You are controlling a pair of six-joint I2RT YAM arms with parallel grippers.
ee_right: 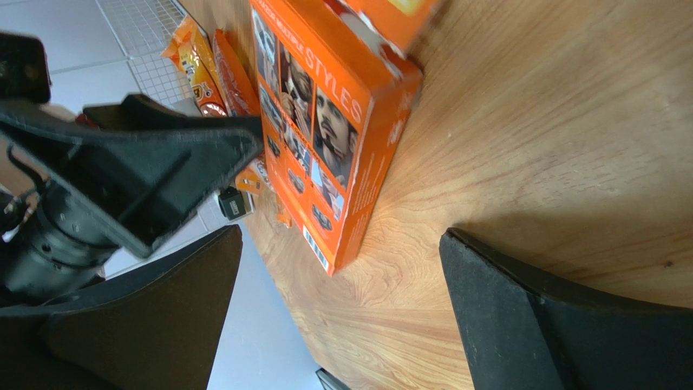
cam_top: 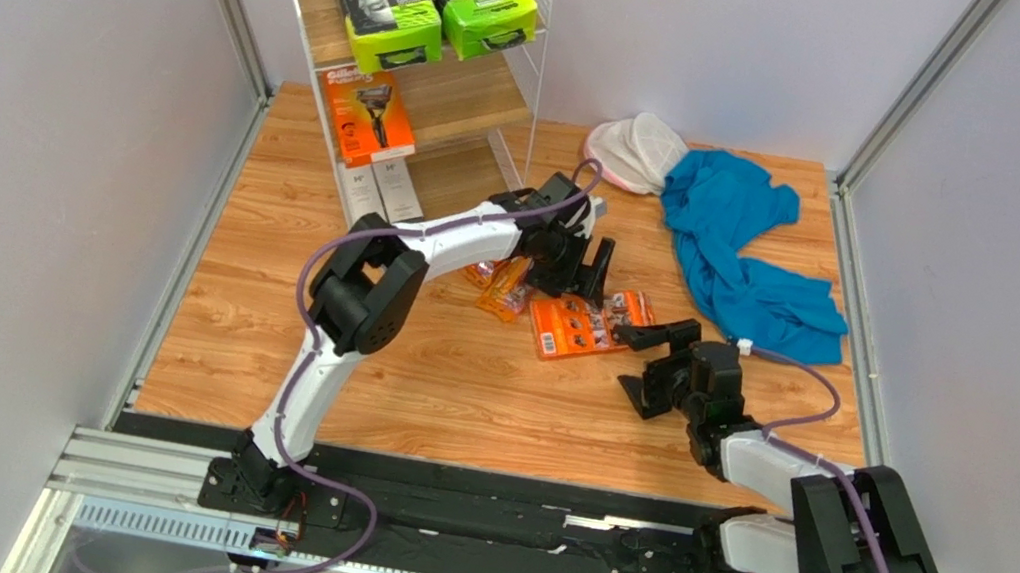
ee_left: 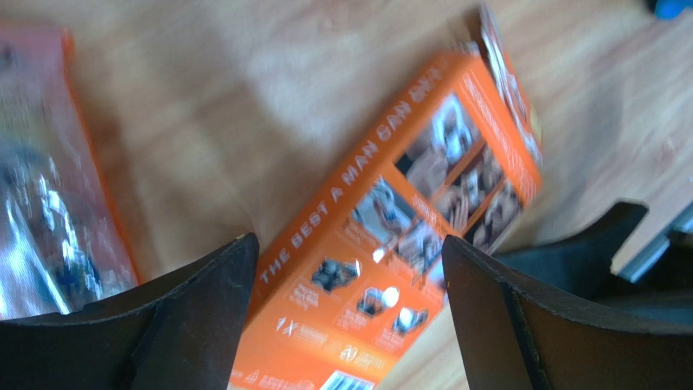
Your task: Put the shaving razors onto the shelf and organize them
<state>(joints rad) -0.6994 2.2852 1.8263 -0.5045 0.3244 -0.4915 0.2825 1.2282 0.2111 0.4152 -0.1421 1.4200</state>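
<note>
The orange box lies crosswise [cam_top: 574, 330] next to the blister packs, so my left gripper should first pull the box toward the open front [cam_top: 566, 409] and turn it lengthwise.
The shelf [cam_top: 525, 24] stands at the back left. Two black and lime-green razor packs [cam_top: 430, 2] lie on its top tier, and one orange Gillette box [cam_top: 367, 117] on the middle tier. A second orange box [cam_top: 586, 326] lies flat on the table, with two small orange blister packs [cam_top: 509, 287] to its left. My left gripper [cam_top: 581, 279] hovers open over this box [ee_left: 390, 244], with a blister pack [ee_left: 49, 203] at its left. My right gripper [cam_top: 638, 364] is open and empty just right of the box [ee_right: 325, 122].
Two slim grey-white boxes [cam_top: 379, 191] stand on the shelf's bottom tier. A blue cloth [cam_top: 750, 247] and a white cloth item [cam_top: 635, 151] lie at the back right. The left gripper's body [ee_right: 122, 171] shows close in the right wrist view.
</note>
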